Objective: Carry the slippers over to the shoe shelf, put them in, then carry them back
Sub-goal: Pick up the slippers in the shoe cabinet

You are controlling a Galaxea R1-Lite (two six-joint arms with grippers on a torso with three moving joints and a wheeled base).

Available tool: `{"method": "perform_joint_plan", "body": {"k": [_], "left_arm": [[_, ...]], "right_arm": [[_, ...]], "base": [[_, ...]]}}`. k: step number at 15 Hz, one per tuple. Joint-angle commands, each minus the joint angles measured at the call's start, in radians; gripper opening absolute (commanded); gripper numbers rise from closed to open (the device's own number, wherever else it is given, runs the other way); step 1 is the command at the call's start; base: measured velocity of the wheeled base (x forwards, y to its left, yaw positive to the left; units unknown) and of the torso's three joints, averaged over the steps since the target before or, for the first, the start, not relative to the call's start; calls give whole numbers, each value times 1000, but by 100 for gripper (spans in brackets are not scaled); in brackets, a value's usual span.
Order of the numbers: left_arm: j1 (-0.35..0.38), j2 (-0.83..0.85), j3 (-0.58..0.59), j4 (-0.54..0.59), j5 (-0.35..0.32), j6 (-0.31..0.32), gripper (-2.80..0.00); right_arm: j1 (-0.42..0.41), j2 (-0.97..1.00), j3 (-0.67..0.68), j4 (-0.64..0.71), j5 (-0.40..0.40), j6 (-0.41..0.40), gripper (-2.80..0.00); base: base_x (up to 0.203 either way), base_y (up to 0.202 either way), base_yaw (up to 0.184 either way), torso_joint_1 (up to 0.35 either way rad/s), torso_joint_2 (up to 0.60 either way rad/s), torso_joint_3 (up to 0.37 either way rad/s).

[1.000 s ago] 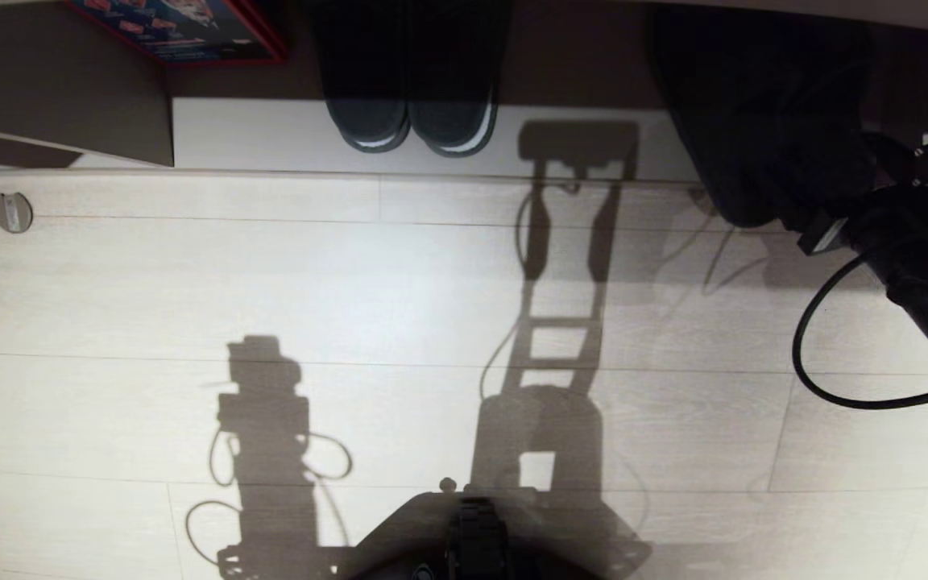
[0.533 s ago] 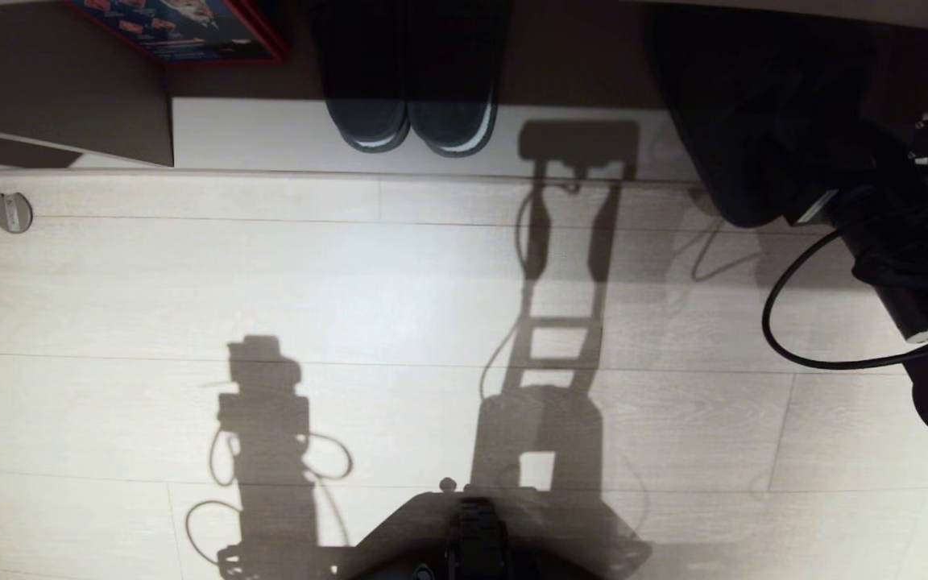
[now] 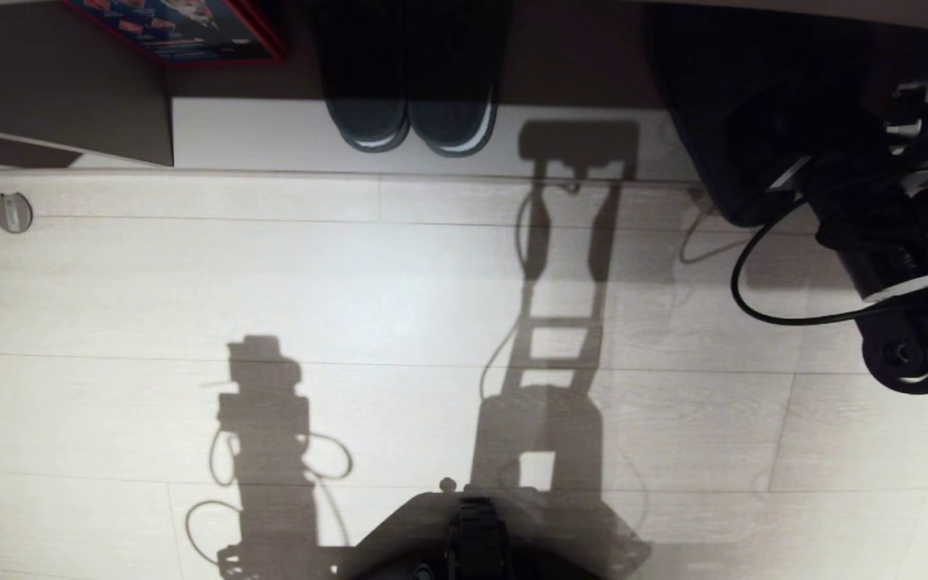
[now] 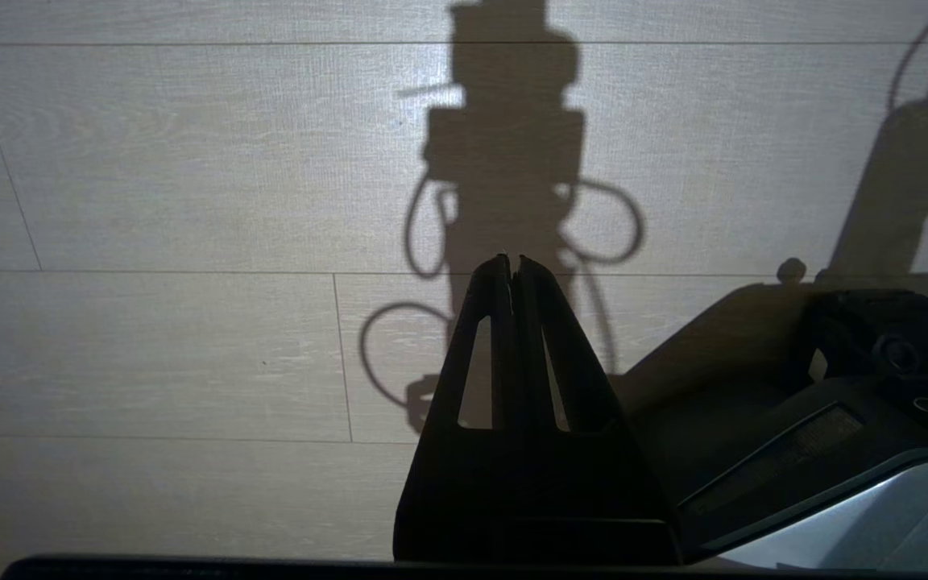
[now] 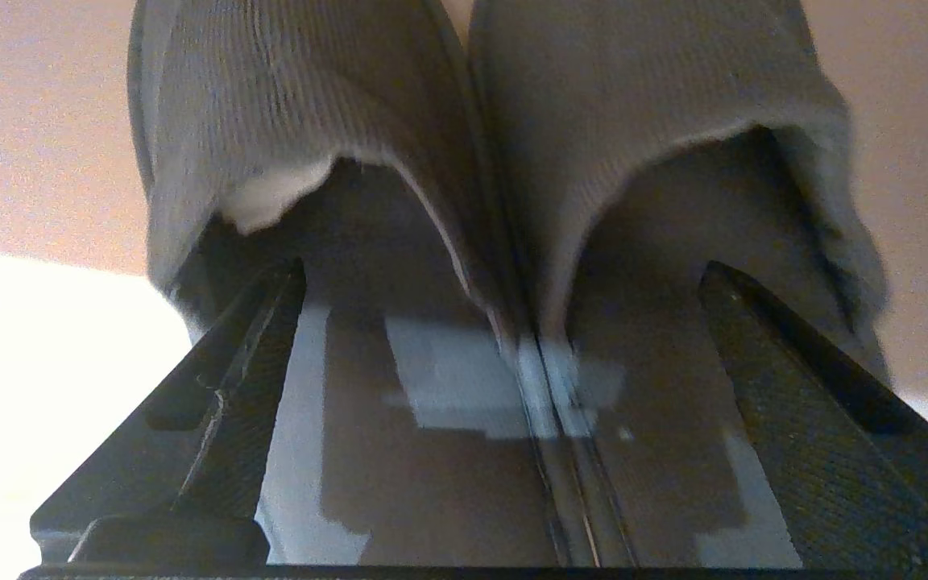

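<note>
My right gripper should go on moving its open fingers, which are on either side of the slippers' touching inner edges, into the foot openings before they close on both edges.
The slippers, a dark backless pair, lie side by side at the right of the shoe shelf, heels jutting over its pale base board onto the floor. My right arm reaches over them from the right. In the right wrist view my right gripper is open wide. One finger lies over the sole of one slipper and the other finger over its mate, with the slippers' touching inner edges between them. My left gripper is shut and empty, parked above the floor.
Another dark pair with pale sole rims stands in the shelf's middle. A red-edged box sits behind an upright panel at the left. A small round disc is set in the plank floor. My base shows at the bottom.
My right arm has swung forward toward the shelf and further over the slippers. The slippers and the other shoes have stayed in place.
</note>
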Motion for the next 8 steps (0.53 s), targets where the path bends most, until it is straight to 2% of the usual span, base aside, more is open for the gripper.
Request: {"method": "perform_joint_plan", "body": {"k": [1, 8], "left_arm": [[0, 0, 0, 0, -1, 0, -280], [0, 0, 0, 0, 0, 0, -280]], "right_arm": [[1, 36, -40, -8, 3, 1, 0], [8, 134, -213, -5, 25, 1, 0]], "base": [[0, 0, 0, 0, 0, 0], [0, 0, 0, 0, 0, 0]]}}
